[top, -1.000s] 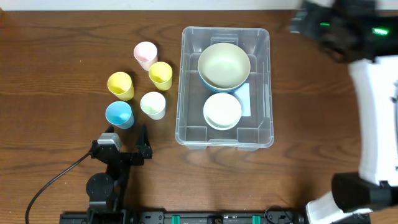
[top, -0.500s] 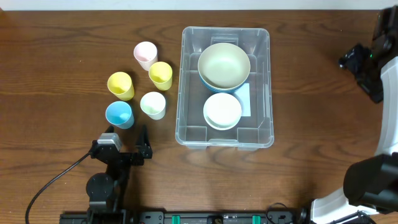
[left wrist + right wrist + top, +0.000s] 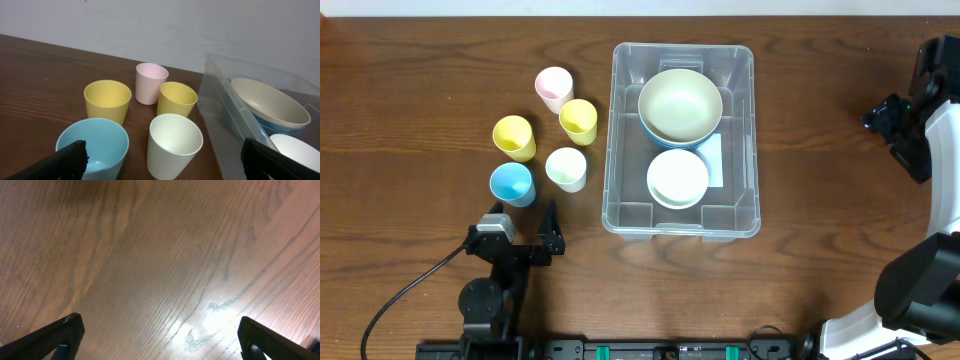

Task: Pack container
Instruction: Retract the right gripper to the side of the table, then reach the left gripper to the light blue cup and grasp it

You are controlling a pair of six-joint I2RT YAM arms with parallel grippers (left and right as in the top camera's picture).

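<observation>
Next, I swing my left gripper to the blue cup's free side (image 3: 494, 184) and pinch the blue cup's rim, because my left gripper's open fingers face the blue cup and cream cup (image 3: 566, 169) together.
The clear plastic container (image 3: 681, 140) sits mid-table. It holds a large cream bowl on a blue bowl (image 3: 680, 105) and a small white bowl (image 3: 677, 178). Left of it stand a pink cup (image 3: 553, 87), two yellow cups (image 3: 578, 120) (image 3: 514, 137), a cream cup (image 3: 566, 168) and a blue cup (image 3: 511, 184). My left gripper (image 3: 525, 222) is open just in front of the blue and cream cups (image 3: 174, 145). My right gripper (image 3: 892, 125) is open and empty over bare wood at the far right (image 3: 160, 340).
The container's near wall (image 3: 235, 125) shows at the right of the left wrist view, with the bowls behind it. A black cable (image 3: 400, 300) runs from the left arm's wrist toward the front edge. A white wall stands behind the table.
My right arm has swung from the far right corner down along the right edge and is now lower, level with the container's middle. The left arm and all cups and bowls have not moved.
</observation>
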